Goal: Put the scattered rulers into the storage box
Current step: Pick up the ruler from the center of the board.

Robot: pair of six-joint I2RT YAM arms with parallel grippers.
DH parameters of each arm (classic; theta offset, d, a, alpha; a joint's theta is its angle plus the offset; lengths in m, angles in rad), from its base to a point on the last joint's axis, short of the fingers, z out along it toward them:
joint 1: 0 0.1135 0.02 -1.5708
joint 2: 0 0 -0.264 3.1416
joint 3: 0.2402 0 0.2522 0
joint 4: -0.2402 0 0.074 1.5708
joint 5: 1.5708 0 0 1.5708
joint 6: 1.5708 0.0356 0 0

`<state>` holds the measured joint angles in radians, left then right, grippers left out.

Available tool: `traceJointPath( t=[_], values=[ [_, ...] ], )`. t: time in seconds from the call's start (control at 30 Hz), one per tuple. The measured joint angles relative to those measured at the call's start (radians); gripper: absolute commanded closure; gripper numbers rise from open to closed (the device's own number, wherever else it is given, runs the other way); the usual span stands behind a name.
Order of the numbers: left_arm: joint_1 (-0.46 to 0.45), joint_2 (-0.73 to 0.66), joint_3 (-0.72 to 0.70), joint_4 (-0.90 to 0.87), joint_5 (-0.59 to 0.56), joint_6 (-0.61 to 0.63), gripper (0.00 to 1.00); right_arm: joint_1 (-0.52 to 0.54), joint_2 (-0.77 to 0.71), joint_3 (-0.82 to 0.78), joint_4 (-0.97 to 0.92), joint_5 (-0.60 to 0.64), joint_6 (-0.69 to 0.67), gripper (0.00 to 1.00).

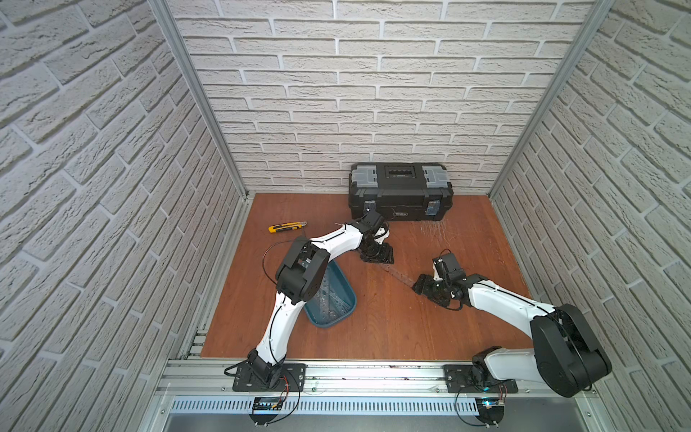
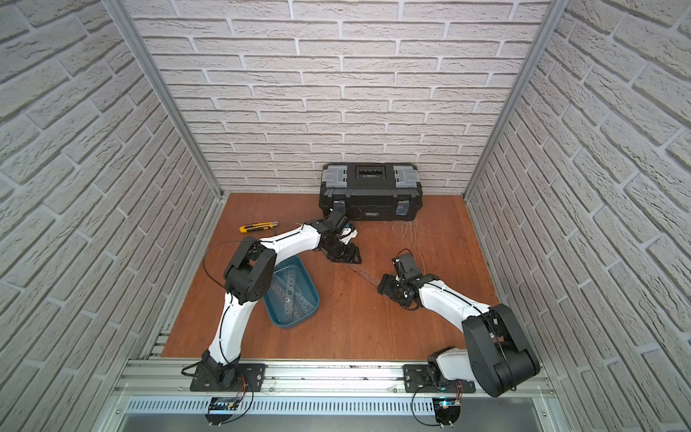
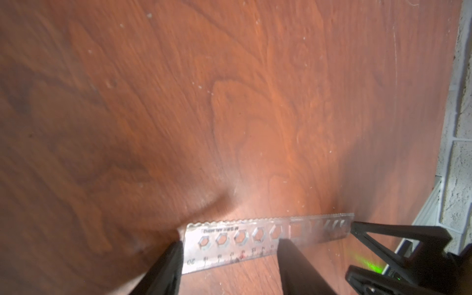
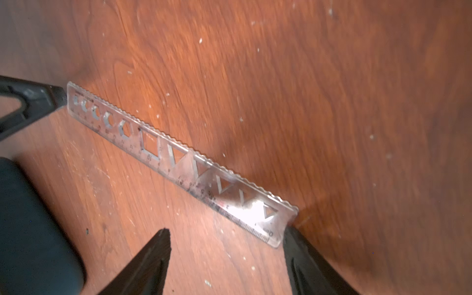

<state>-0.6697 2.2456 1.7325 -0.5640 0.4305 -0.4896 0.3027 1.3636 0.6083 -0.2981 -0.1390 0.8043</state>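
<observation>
The ruler's far end [image 4: 73, 101] is blocked by my left gripper, so I keep pushing the ruler's near end [image 4: 279, 223] toward it with my right gripper until the ruler bends up, then close that gripper.
One see-through ruler [image 1: 398, 276] [image 2: 364, 275] lies flat on the wooden table between my two grippers. My left gripper [image 1: 377, 258] [image 3: 231, 245] is open over the end marked 20 of the ruler [image 3: 255, 237], and one finger [image 3: 173, 260] touches that end. The right gripper [image 1: 420, 286] [image 4: 226, 231] is open at the zero end of the ruler [image 4: 178, 161], where one finger [image 4: 296, 245] touches its corner. Neither gripper holds anything. The storage box [image 1: 326, 324] [image 2: 316, 295], a teal tray, sits left of the grippers, partly under the left arm. Other rulers [image 1: 329, 299] lie inside it.
A black toolbox [image 1: 400, 190] stands against the back wall just behind the left gripper. To the far left lies a yellow-and-black utility knife [image 1: 286, 227]. Brick-pattern walls close in three sides. Bare wood stretches in front of the grippers.
</observation>
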Motion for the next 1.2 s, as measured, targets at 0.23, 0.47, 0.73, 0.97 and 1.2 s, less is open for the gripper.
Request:
traceJointPath(
  t=[0.23,0.47,0.73,0.97,1.2],
  values=[
    [0.0,0.012,0.019,0.004,-0.028,0.0,0.37,-0.013,0.118,0.057,0.122,-0.024,-0.008,0.28],
    [-0.023,0.027,0.031,0.042,-0.02,-0.012,0.37,0.004,0.237,0.088,0.342,-0.09,-0.016,0.3],
    [-0.031,0.028,0.028,0.047,-0.008,-0.015,0.37,0.018,0.224,0.087,0.323,-0.051,-0.052,0.36],
    [-0.024,0.026,0.028,0.027,0.003,-0.004,0.37,0.024,0.187,0.101,0.15,0.078,-0.117,0.72],
    [-0.024,0.023,0.026,0.005,0.014,0.0,0.38,0.026,0.188,0.108,0.1,0.129,-0.125,0.98]
  ],
)
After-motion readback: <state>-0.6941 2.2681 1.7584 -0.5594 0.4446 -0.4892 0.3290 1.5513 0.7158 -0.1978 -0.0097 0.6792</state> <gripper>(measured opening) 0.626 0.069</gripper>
